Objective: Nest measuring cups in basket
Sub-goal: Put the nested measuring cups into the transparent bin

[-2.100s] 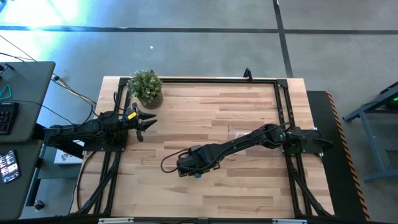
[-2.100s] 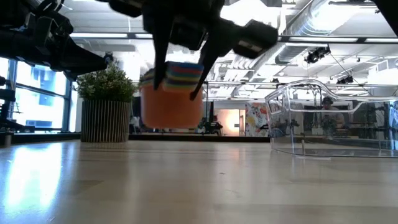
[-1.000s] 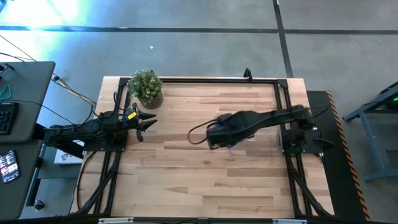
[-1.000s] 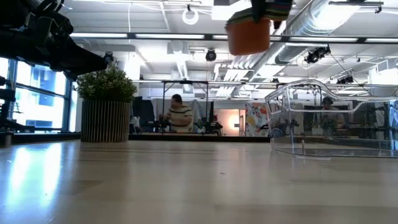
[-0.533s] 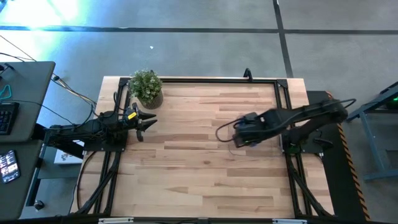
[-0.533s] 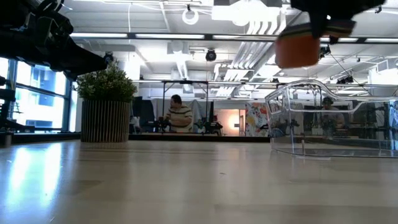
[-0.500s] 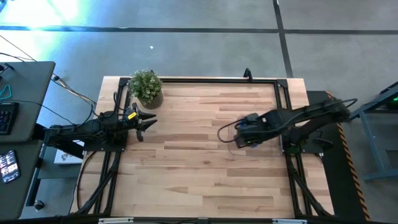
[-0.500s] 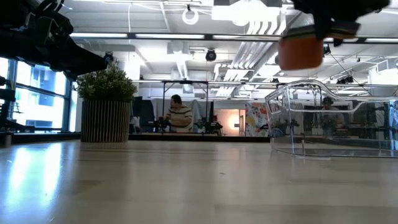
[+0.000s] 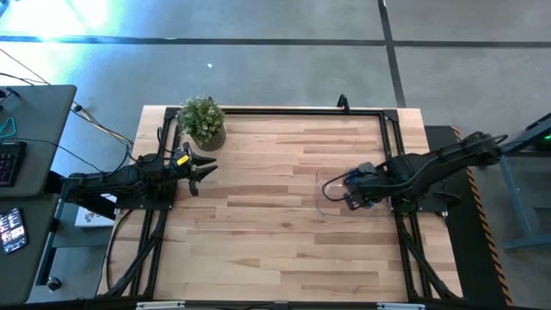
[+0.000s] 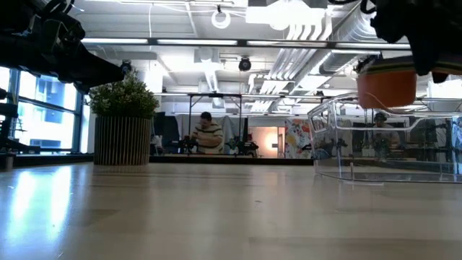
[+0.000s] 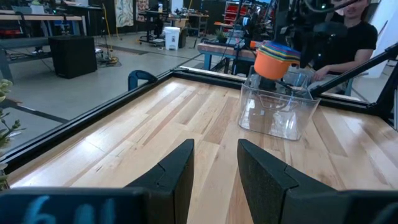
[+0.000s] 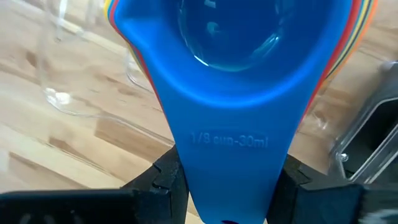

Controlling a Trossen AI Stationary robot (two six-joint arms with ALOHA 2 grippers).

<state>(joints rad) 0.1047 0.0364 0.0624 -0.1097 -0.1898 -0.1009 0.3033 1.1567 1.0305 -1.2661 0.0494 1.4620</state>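
Observation:
My right gripper holds the nested stack (image 10: 390,88) upright over the clear basket's opening and should keep lowering it until the salmon cup reaches the basket's bottom (image 10: 393,175), then let go.
The measuring cups are nested in one stack (image 10: 386,83), salmon outermost and blue innermost (image 12: 227,25). My right gripper (image 9: 357,193) is shut on this stack and holds it over the clear basket (image 10: 382,144), which stands on the table's right part (image 9: 329,191). The left wrist view shows the stack (image 11: 277,59) just above the basket's rim (image 11: 277,112). My left gripper (image 11: 214,168) is open and empty at the table's left, near the potted plant (image 9: 203,120). My right gripper pinches the stacked handles between its two fingers (image 12: 165,180), one on each long edge of the top blue handle (image 12: 227,149). The handles run back between the fingers. The stack hangs upright, clear of the table, over the basket's opening.
The potted plant stands at the table's far left corner. A black frame runs along the table's edges (image 9: 275,110). Bare wood lies between the two arms (image 9: 258,215). A person sits in the room behind the table (image 10: 208,133).
My right gripper has carried the stack of cups from above the table's middle toward the right edge and has risen, and the stack now hangs just over the basket. The stack has stayed upright and in the grip.

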